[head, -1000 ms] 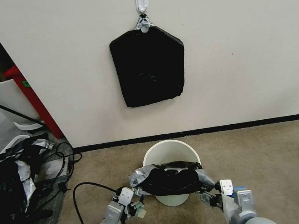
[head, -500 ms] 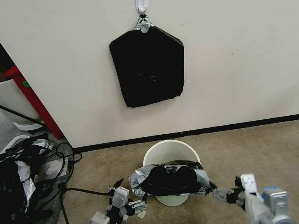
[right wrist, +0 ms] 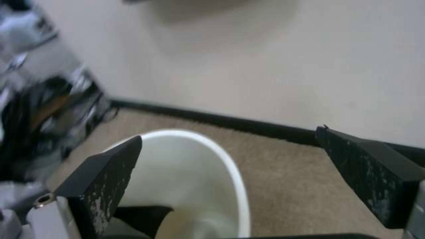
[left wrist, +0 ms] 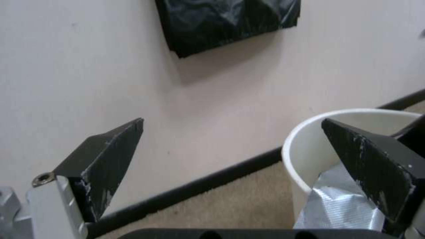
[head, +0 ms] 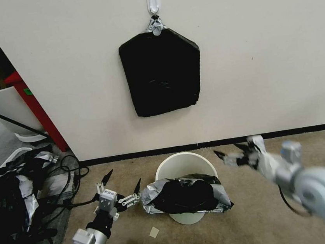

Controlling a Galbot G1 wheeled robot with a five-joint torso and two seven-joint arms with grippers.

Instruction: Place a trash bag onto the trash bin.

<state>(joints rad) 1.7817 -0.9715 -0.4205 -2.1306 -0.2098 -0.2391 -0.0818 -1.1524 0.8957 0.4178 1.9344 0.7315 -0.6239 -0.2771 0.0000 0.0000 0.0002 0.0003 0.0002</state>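
My gripper will spread the trash bag across the bin's opening when I pull the bag's sides apart, because the silver edges are bunched up in loose folds.
The cream-white trash bin stands on the carpet by the wall. A crumpled black and silver trash bag lies draped over its near rim and down its front, leaving the far half of the mouth uncovered. My left gripper is open just left of the bag, apart from it. In the left wrist view the left gripper is spread wide, with the bin and silvery bag film beside one finger. My right gripper hovers open to the right of the bin, near the baseboard. The right gripper is empty.
A thick black pad of bags hangs from a wall hook above the bin. At the left are a large black-and-silver plastic heap, cables, a red post and a big white plant pot. A small scrap lies on the carpet.
Both grippers have drawn away from the bag's ends. The left moved left and toward the wall; the right swung up and toward the wall. The bag stays draped on the bin.
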